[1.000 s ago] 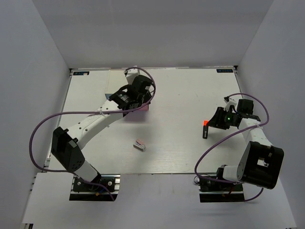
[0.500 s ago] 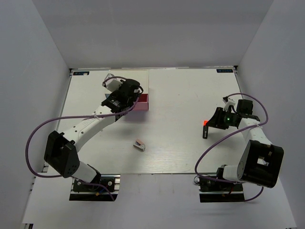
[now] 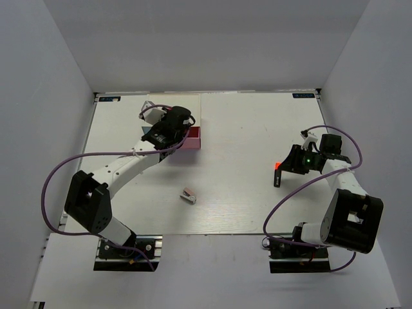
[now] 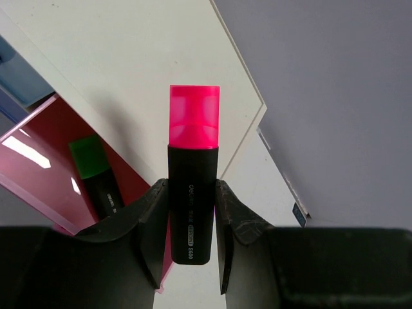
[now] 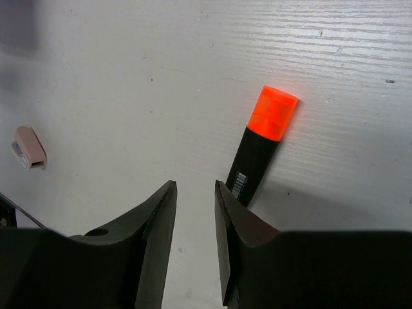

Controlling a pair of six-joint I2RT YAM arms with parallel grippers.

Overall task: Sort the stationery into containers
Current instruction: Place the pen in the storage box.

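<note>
The pink-capped highlighter's black end (image 4: 190, 248) is hanging at the open pink drawer (image 4: 132, 179). My left gripper should go on moving the highlighter in until it is inside, and then let go.
My left gripper (image 4: 191, 188) is shut on a black highlighter with a pink cap (image 4: 193, 122), which points away from the wrist. It hangs over the open pink drawer (image 4: 48, 145) of the containers, where a green-capped highlighter (image 4: 96, 170) lies. From above, the left gripper (image 3: 172, 132) sits at the pink drawer (image 3: 193, 138). My right gripper (image 5: 194, 190) is open just above the table. The orange-capped highlighter (image 5: 261, 145) lies outside its right finger, not between the jaws. In the top view this highlighter (image 3: 277, 175) is by the right gripper (image 3: 284, 165).
A small pink-and-white stapler-like piece (image 3: 188, 195) lies mid-table, also at the left of the right wrist view (image 5: 29, 148). A blue drawer front (image 4: 16, 77) shows beside the pink one. Grey walls enclose the white table (image 3: 244, 129); purple cables loop off both arms.
The left arm swung left and slightly to the front, uncovering the open pink drawer, and still holds the pink-capped highlighter. The right gripper hardly moved beside the orange-capped highlighter.
</note>
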